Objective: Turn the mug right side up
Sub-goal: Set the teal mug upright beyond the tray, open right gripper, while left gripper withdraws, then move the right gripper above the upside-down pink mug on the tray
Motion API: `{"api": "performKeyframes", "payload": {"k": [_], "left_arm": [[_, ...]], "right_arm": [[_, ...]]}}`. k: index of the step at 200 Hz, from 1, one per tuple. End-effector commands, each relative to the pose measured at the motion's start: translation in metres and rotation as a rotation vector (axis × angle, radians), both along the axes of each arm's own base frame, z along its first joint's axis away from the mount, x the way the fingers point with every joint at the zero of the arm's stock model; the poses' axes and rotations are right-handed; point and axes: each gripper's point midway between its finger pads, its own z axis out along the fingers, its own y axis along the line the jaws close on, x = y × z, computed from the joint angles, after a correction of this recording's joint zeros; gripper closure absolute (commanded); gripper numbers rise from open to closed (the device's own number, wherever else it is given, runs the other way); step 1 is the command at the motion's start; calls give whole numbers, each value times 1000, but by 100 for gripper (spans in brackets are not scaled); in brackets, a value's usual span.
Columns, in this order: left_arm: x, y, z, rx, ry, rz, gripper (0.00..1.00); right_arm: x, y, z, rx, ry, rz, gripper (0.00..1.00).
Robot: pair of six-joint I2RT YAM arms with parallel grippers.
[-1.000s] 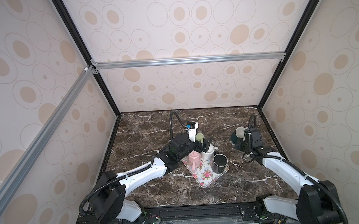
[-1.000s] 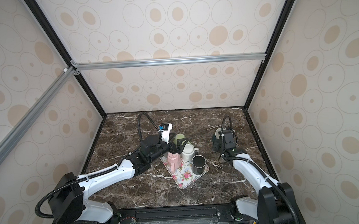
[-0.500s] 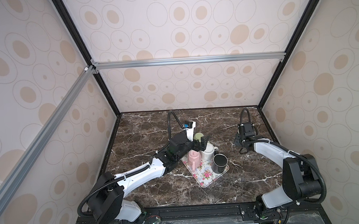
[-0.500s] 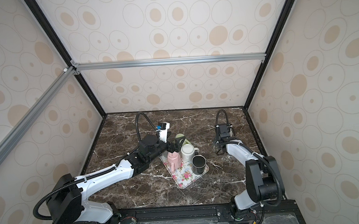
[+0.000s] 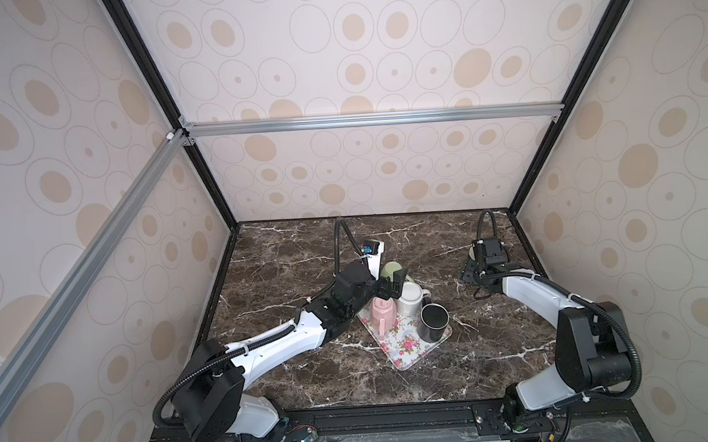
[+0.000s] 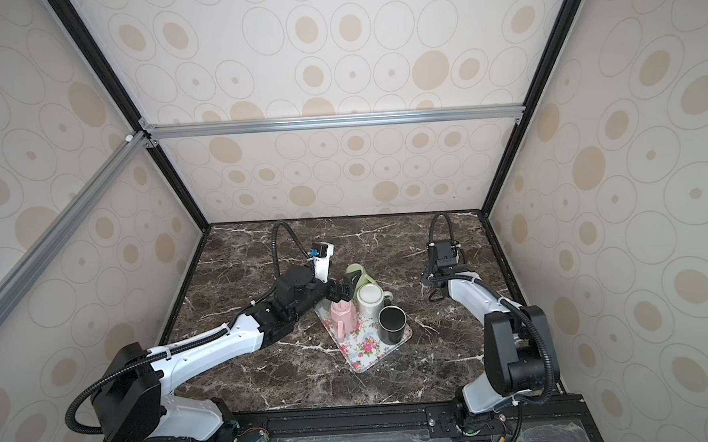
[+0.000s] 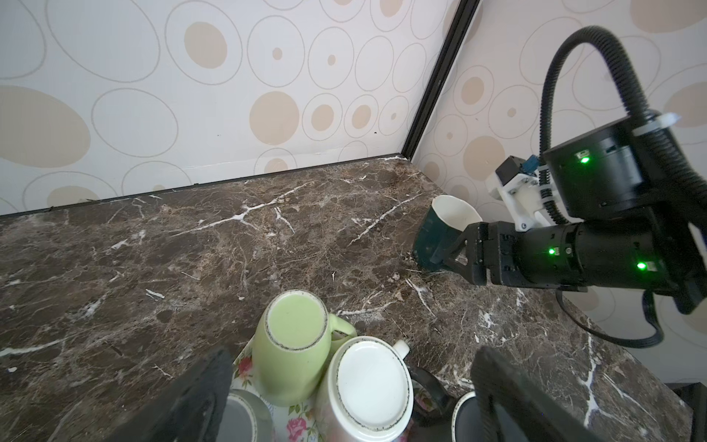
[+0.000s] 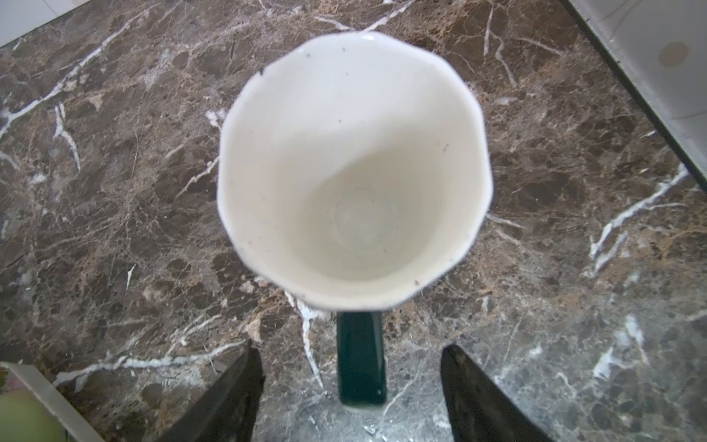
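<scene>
I see the dark green mug point(image 8: 357, 173) upright and the upside-down pink mug's handle point(image 5: 382, 326) clear of other mugs, so next I should back my open right gripper away from the green mug and then move it above the pink one.
The dark green mug point(image 8: 352, 172) with a white inside stands mouth up on the marble table at the right point(image 7: 440, 233). Its handle point(image 8: 361, 359) points to the front between the fingers of my right gripper point(image 8: 350, 350), which is open, with both fingers clear of the handle. In both top views the right gripper point(image 5: 473, 274) point(image 6: 430, 278) covers most of the mug. My left gripper point(image 7: 354, 356) is open and hovers over the mugs on the tray point(image 5: 395, 284), holding nothing.
A floral tray point(image 5: 409, 352) near the table's middle carries an upside-down light green mug point(image 7: 294, 336), an upside-down white mug point(image 7: 367, 386), an upside-down pink mug point(image 5: 382, 312) and an upside-down black mug point(image 5: 432, 322). The enclosure's right wall is close behind the green mug.
The right gripper moved toward the back right with the green mug, then opened; the mug now stands free. The left arm has barely moved.
</scene>
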Motion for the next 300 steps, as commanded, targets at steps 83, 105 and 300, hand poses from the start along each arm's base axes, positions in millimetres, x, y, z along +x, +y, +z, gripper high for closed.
{"api": "performKeyframes", "payload": {"k": [83, 105, 300], "left_arm": [[-4, 4, -7, 5, 64, -14, 2], [-13, 9, -21, -2, 100, -19, 2], [-53, 55, -81, -67, 193, 37, 2]], "right_arm": [[-38, 21, 35, 92, -1, 131, 20], [-45, 41, 31, 180, -24, 220, 20], [-142, 147, 59, 162, 8, 482, 25]]}}
